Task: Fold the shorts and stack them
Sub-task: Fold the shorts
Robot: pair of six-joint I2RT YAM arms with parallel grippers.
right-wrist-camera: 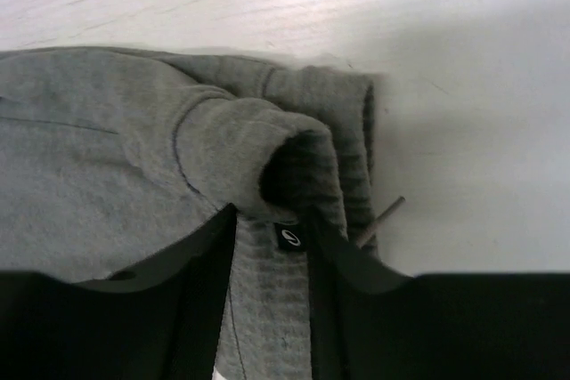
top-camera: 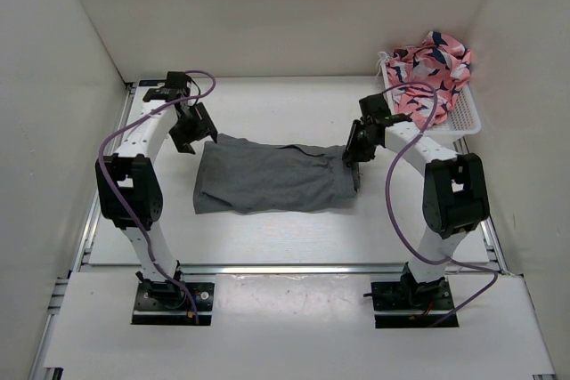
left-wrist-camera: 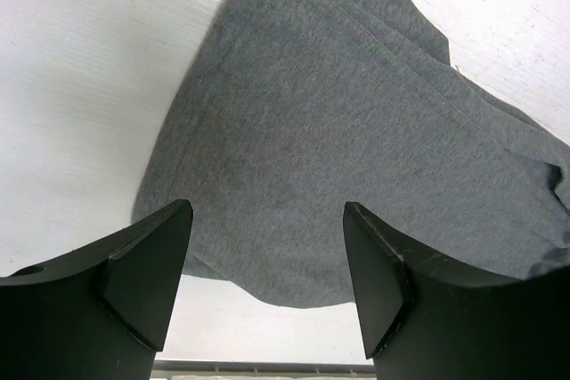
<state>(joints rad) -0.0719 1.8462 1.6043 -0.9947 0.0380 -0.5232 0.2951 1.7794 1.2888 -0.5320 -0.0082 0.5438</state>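
Observation:
My right gripper should open, grab the waistband next to the black label and pull it flat before folding, because the waistband curls back into a rolled fold.
The grey shorts lie folded in a flat rectangle mid-table, waistband to the right. My left gripper hovers open just above their left end. In the left wrist view the leg fabric spreads beyond the fingers, and nothing sits between them. My right gripper is at the right end. Its jaws stand partly apart, with the ribbed waistband and a small black label lying in the gap. A rolled fold of the shorts bulges just ahead of the fingertips. A drawstring tip pokes out to the right.
A white basket at the back right holds a pink patterned garment, close behind the right arm. White walls enclose the table on three sides. A metal rail runs along the near edge.

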